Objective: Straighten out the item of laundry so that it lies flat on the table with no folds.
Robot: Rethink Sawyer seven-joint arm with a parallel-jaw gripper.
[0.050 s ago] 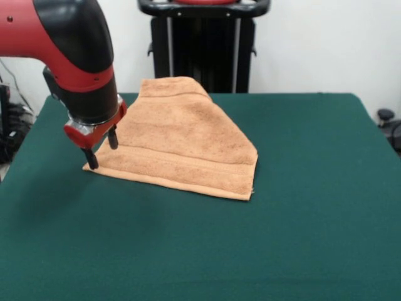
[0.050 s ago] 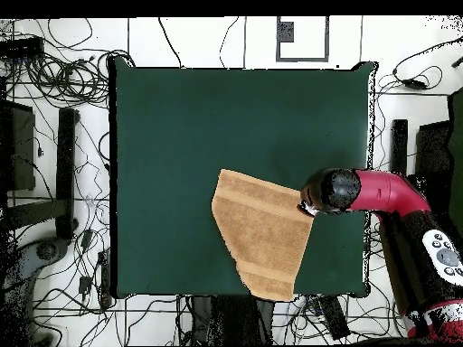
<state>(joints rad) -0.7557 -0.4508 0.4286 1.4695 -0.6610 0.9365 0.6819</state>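
Note:
The towel's slanted side suggests that cloth is tucked under, so the towel will slide along and spread out wider when I pull its corner.
The item of laundry is an orange-tan towel lying folded on the green table, in a shape that narrows toward the far edge and reaches that edge. One woven band runs along its near hem. My gripper is down at the towel's left corner, its two dark fingers apart, one at the corner tip and one on the cloth. In the overhead view the towel lies near the bottom edge of the table, and the arm's head covers the gripper at the towel's right corner.
The red arm reaches in from the right in the overhead view. A black pedestal stands behind the table's far edge. Cables and equipment lie on the floor around the table.

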